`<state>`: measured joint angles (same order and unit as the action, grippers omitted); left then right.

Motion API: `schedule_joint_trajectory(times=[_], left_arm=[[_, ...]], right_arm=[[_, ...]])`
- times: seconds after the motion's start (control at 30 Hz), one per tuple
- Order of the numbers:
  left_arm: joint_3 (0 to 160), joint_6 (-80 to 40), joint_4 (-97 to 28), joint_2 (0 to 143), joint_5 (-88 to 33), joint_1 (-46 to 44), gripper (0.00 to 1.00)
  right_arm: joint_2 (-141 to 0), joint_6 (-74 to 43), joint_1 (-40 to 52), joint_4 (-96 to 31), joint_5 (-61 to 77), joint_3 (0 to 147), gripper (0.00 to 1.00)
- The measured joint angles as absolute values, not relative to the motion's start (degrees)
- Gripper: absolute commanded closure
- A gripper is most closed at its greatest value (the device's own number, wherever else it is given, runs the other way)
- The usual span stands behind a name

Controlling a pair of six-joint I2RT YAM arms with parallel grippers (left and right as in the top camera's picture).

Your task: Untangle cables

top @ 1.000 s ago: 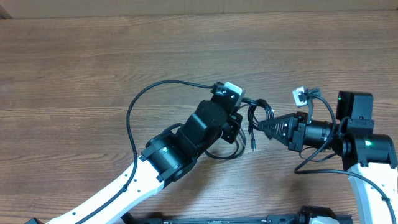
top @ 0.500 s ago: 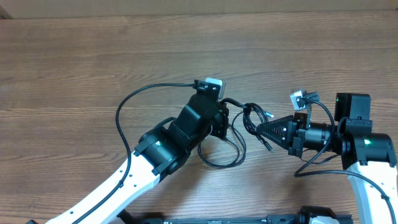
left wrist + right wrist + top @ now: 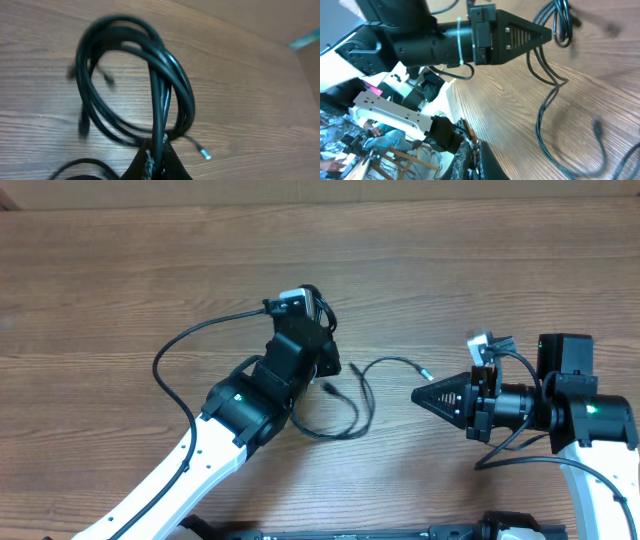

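I should use my left gripper to bring over the coil's bunched loops [image 3: 325,310], because they sit away from my right gripper. I should pull a loop [image 3: 185,95] out with my right gripper.
My left gripper [image 3: 326,350] is shut on a coil of thin black cables [image 3: 167,70] and holds it lifted above the table; the loops stand out past the fingertips [image 3: 157,150]. A silver plug tip [image 3: 205,155] lies on the wood below. In the overhead view a loose strand [image 3: 360,395] trails from that gripper across the table and ends in a plug [image 3: 425,370]. My right gripper [image 3: 416,395] is shut and empty, apart from the strand, its tip just below-left of that plug. The right wrist view shows the left gripper [image 3: 547,34] with the coil [image 3: 562,25] and the hanging strand [image 3: 542,120].
Brown wooden table [image 3: 150,260]. The thicker black wire of the left arm [image 3: 175,350] arcs over the table to the left of the wrist. The right arm's body [image 3: 580,405] sits at the right edge.
My left gripper has moved left and toward the far side, carrying the coil away from the right gripper. The bundle has come apart from the right gripper, and one strand now lies stretched on the table.
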<state>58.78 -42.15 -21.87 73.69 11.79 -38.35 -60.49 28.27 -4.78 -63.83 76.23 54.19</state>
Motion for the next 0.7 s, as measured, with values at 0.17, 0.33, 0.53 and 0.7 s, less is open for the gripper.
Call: schedule_joint_trajectory(times=[0.17, 0.33, 0.53, 0.7], left_arm=[[58.8, -40.0, -19.8, 73.7, 9.5, -38.4, 0.96], [58.8, -24.1, -18.3, 73.7, 0.7, -38.4, 0.96], [58.8, -4.3, -18.6, 73.7, -13.1, -38.9, 0.96], [58.8, 7.7, -18.7, 73.7, -23.4, -39.0, 0.96]], right_arm=[[-60.5, 29.3, -4.8, -63.8, 76.8, 54.2, 0.49], [-60.5, 29.6, -4.8, -63.8, 77.1, 54.2, 0.18], [-60.5, 24.8, -4.8, -60.2, 74.0, 54.2, 0.15], [-60.5, 17.5, -4.8, -57.8, 69.0, 54.2, 0.15]])
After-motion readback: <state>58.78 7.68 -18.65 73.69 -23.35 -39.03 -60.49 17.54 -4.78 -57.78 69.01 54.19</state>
